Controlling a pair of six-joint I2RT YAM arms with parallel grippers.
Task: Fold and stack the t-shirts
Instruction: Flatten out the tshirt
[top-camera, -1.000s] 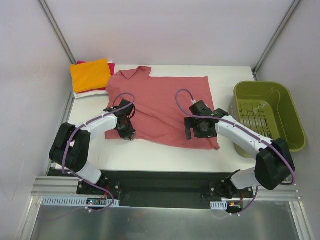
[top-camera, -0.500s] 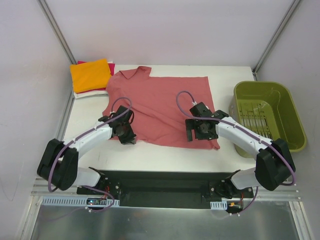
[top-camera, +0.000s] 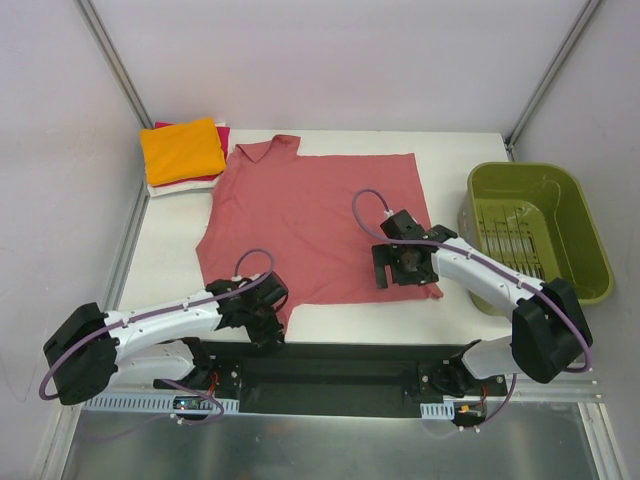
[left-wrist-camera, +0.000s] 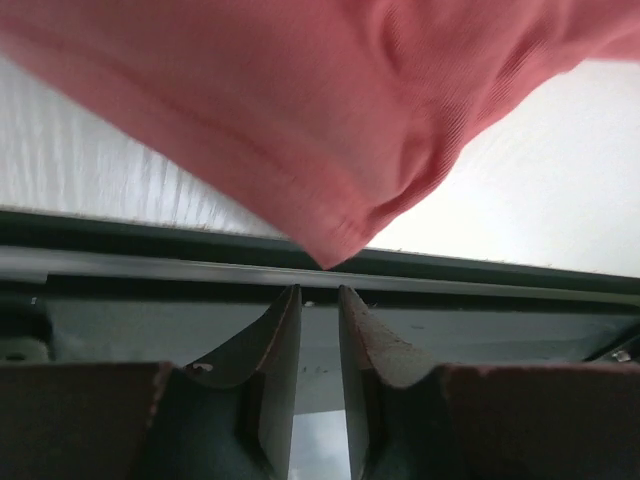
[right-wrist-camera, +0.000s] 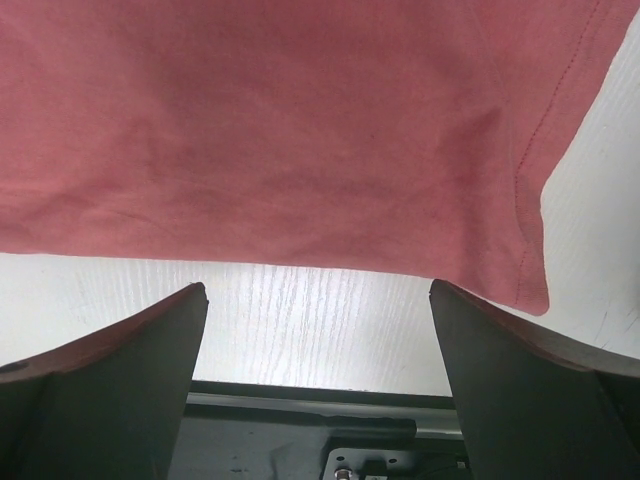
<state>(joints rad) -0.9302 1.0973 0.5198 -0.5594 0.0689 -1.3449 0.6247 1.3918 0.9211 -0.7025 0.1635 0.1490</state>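
Observation:
The t-shirt's near corner (left-wrist-camera: 332, 240) sticks out creased over the bar by my left gripper. My left gripper should move away, and my right gripper should straighten that corner (top-camera: 287, 318).
The salmon-red t-shirt (top-camera: 310, 215) lies spread on the white table (top-camera: 170, 240), collar side to the left, a sleeve at the back left. My left gripper (top-camera: 264, 318) is at the table's near edge, just off the tip of the shirt's front-left sleeve (left-wrist-camera: 325, 255). Its jaws stand narrowly parted with nothing between them (left-wrist-camera: 318, 292). My right gripper (top-camera: 400, 266) hovers wide open over the shirt's front-right hem (right-wrist-camera: 300, 130), with only bare table between its fingertips (right-wrist-camera: 318, 290). A folded orange t-shirt (top-camera: 180, 148) tops a stack at the back left, with magenta (top-camera: 223, 133) and white (top-camera: 165, 187) edges showing beneath.
An olive-green plastic basket (top-camera: 590, 250) stands on the table's right side, close to my right arm. A dark metal rail (left-wrist-camera: 480, 275) runs along the near table edge under my left gripper. Walls enclose the table on the other sides.
My left arm has pulled back to the near edge, drawing the shirt's front-left part forward and flatter; its jaws now stand parted off the corner. The right gripper has barely moved.

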